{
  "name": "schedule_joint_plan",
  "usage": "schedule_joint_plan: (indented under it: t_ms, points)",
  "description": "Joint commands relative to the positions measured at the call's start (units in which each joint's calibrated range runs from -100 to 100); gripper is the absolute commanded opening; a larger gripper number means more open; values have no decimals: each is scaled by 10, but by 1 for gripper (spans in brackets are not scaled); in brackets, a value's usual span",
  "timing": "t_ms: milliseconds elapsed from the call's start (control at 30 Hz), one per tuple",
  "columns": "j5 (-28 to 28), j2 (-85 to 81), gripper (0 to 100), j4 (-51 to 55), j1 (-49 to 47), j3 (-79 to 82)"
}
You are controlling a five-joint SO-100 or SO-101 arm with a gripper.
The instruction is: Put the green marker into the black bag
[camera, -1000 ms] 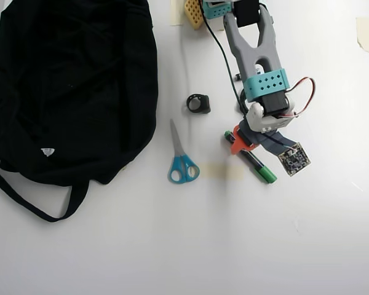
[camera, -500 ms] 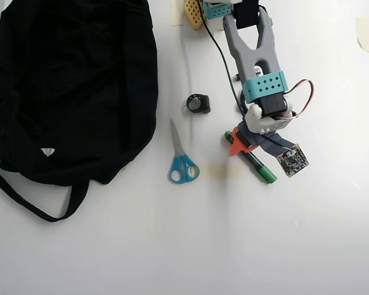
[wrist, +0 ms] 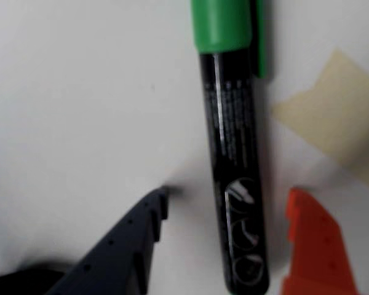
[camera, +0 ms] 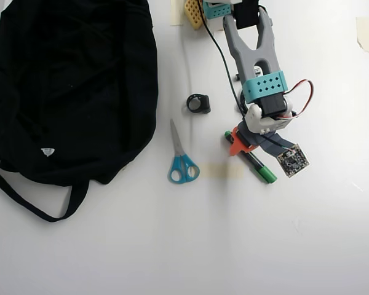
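Note:
The marker's round body is closer to the orange finger. The green marker (wrist: 232, 123) will roll toward the dark blue finger when I close my gripper.
The green marker (wrist: 234, 153) lies on the white table, black barrel with white print and a green cap at the top of the wrist view. My gripper (wrist: 229, 195) is open and straddles the barrel, with the dark blue finger (wrist: 132, 239) on its left and the orange finger (wrist: 310, 246) on its right, neither touching it. In the overhead view the gripper (camera: 246, 147) is over the marker (camera: 262, 171), whose green cap sticks out to the lower right. The black bag (camera: 74, 80) lies far to the left with its strap (camera: 37, 206) trailing.
Blue-handled scissors (camera: 181, 163) lie between the marker and the bag. A small black ring-shaped thing (camera: 198, 103) sits above them. Beige tape patches are stuck on the table (camera: 224, 171), one beside the marker in the wrist view (wrist: 338, 110). The arm's base is at the top edge.

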Motion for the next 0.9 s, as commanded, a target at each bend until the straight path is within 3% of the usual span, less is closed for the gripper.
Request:
schedule_joint_plan:
  t_ms: [0,200,733,867]
  points:
    - [2,-6,23,-7,3,-17]
    - [1,-6,2,-7,2,-16]
    - [-16,-19,2,21,6,-27]
    - [-17,-20,2,82,-3,-83]
